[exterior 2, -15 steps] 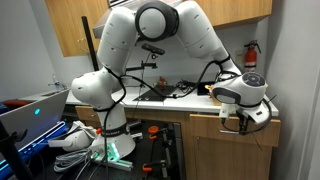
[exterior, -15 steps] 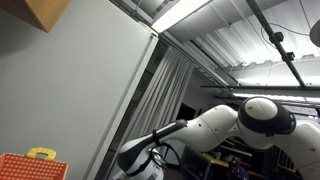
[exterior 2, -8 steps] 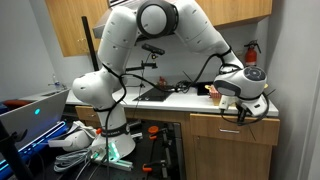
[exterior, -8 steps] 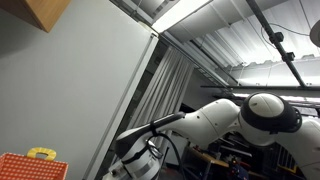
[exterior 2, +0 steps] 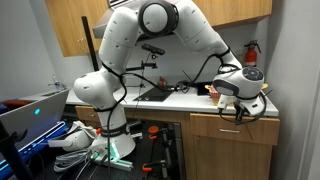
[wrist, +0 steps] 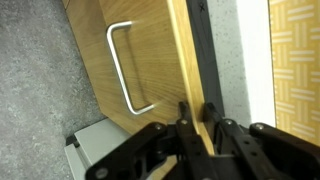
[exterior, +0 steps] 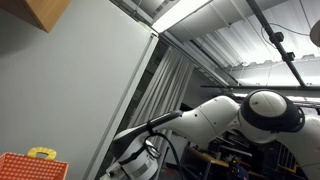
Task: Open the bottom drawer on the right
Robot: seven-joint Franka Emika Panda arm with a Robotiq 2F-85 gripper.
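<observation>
The robot's gripper is over the drawer front's thin edge (wrist: 186,62), so it should move into the dark gap (wrist: 206,62) by the countertop and pull the drawer open from behind.
The wrist view shows a wooden drawer front (wrist: 140,50) with a silver bar handle (wrist: 120,65). My gripper (wrist: 197,108) straddles the front's thin edge (wrist: 185,50), one black finger on each side, both pressed against the wood. It is shut on that edge, not on the handle. A dark gap (wrist: 202,40) runs between the edge and the white countertop (wrist: 240,50). In an exterior view my gripper (exterior 2: 238,112) sits at the top of the right-hand drawer (exterior 2: 215,127), just under the counter. The cabinet's lower part is cut off by the frame.
The white arm (exterior 2: 150,30) arches over the counter (exterior 2: 180,98), which carries small items. A fire extinguisher (exterior 2: 252,48) hangs on the wall behind. A laptop (exterior 2: 30,112) and cables lie at the left. An exterior view shows the arm (exterior: 260,118), wall and ceiling.
The gripper rose slightly from the drawer's front face to its top edge, and its jaws closed in from wide open onto the wood.
</observation>
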